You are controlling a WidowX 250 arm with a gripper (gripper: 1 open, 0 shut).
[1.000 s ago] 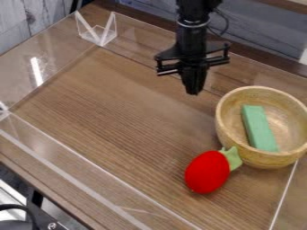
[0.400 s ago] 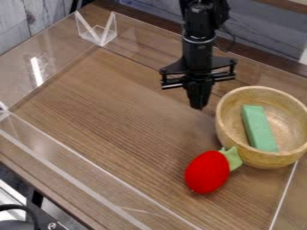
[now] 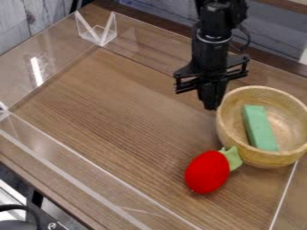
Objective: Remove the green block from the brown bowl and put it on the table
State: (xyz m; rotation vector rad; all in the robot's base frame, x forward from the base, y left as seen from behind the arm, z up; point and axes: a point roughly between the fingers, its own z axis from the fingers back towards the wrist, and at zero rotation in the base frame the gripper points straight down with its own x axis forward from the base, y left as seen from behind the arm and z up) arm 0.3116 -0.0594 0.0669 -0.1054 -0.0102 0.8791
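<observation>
The robot's gripper is hanging outside the brown bowl's rim while the green block is inside the bowl, so the gripper should move over the bowl and go down around the block.
A light mint green block lies flat inside the brown bowl, which sits on the table at the right. My black gripper points straight down, just left of the bowl's rim and above the wood. Its fingers are shut with nothing between them.
A red plush strawberry with a green leafy top lies in front of the bowl, touching its near rim. Low clear acrylic walls edge the tabletop. A small clear stand is at the back left.
The gripper has moved right toward the bowl, staying shut. The block, bowl and strawberry have not moved.
</observation>
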